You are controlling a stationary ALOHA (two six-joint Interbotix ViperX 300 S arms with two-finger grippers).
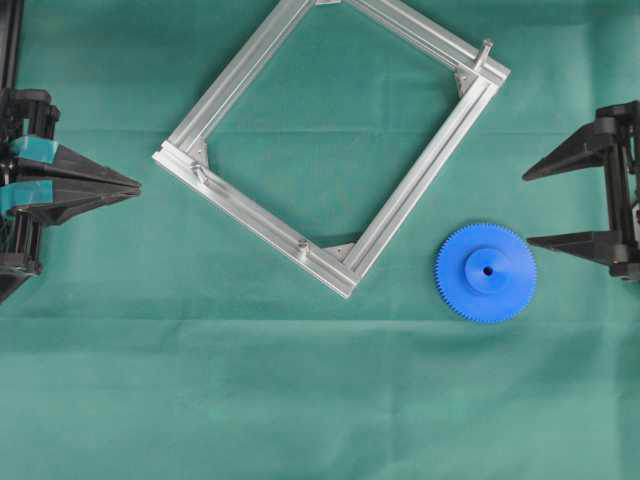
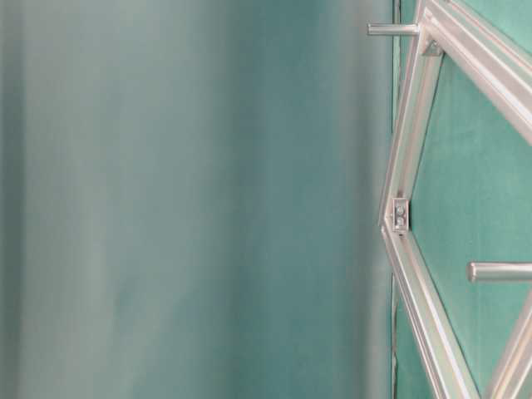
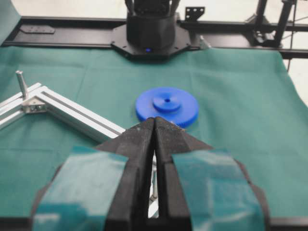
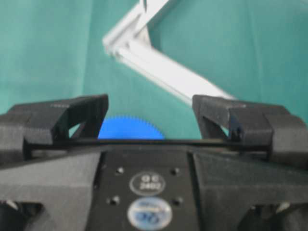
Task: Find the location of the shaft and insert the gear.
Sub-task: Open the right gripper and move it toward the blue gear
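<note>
A dark hole (image 1: 488, 271) marks the centre of the blue gear (image 1: 458, 292), so I expect the shaft's tip to show through the gear's middle part when the robot carries the gear over the shaft.
The blue gear (image 1: 486, 272) lies flat on the green cloth, right of the square aluminium frame (image 1: 250, 85), with its hub up. The shaft (image 1: 302, 243) is a tiny silver peg on the frame's lower rail, near the bottom corner. My right gripper (image 1: 527, 209) hovers open at the right edge, up and to the right of the gear, with nothing between its fingers. In the right wrist view the gear's (image 4: 130, 129) toothed edge shows between the wide-apart fingers (image 4: 79, 115). My left gripper (image 1: 135, 187) is shut and empty at the far left. In its wrist view the tips (image 3: 154, 120) point toward the gear (image 3: 166, 106).
A taller silver pin (image 1: 487, 47) stands at the frame's right corner and appears again in the left wrist view (image 3: 21, 84). Another pin (image 1: 200, 173) sits near the left corner. The table-level view shows the frame (image 2: 403, 158) at its right side. The right arm's base (image 3: 149, 29) stands beyond the cloth.
</note>
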